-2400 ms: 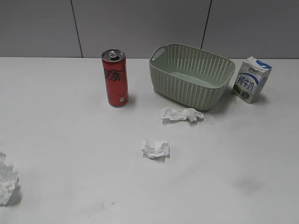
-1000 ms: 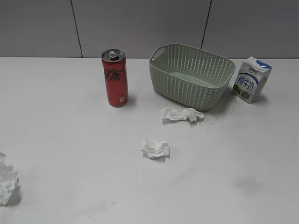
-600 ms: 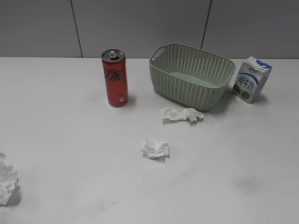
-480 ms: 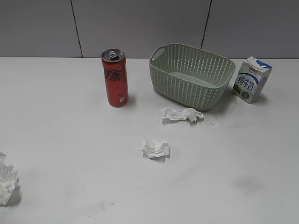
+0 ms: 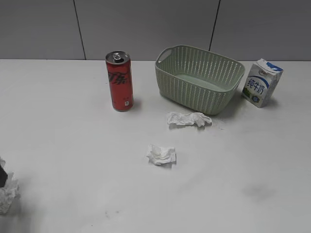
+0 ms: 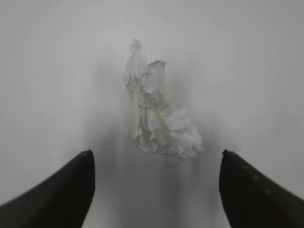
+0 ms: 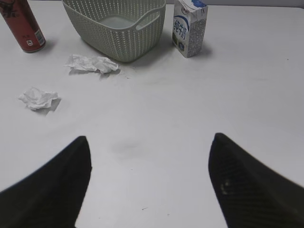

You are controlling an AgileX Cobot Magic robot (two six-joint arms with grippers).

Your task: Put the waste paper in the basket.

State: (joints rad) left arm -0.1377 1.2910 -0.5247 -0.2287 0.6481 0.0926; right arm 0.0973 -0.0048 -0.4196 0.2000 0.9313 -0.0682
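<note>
My gripper will carry the third wad [image 5: 7, 195] to the basket, and the wad will stay crumpled on the way because deep creases [image 6: 156, 107] bunch it together.
Three crumpled white paper wads lie on the white table. One wad [image 5: 189, 119] lies just in front of the pale green basket [image 5: 199, 77]; it also shows in the right wrist view [image 7: 92, 63]. A second wad [image 5: 162, 154] lies mid-table, and shows in the right wrist view [image 7: 39, 98]. The third wad [image 5: 7, 191] is at the far left edge. My left gripper [image 6: 156, 159] is open above that third wad [image 6: 159, 118], which lies just ahead of the fingertips; a dark tip shows at the exterior view's left edge [image 5: 2, 177]. My right gripper [image 7: 149, 145] is open and empty over bare table.
A red can [image 5: 120, 81] stands left of the basket. A white-and-blue milk carton [image 5: 262, 82] stands right of it. A grey panelled wall runs behind the table.
A dark gripper tip has come into the exterior view at the left edge, over the far-left wad. Everything else is unmoved.
</note>
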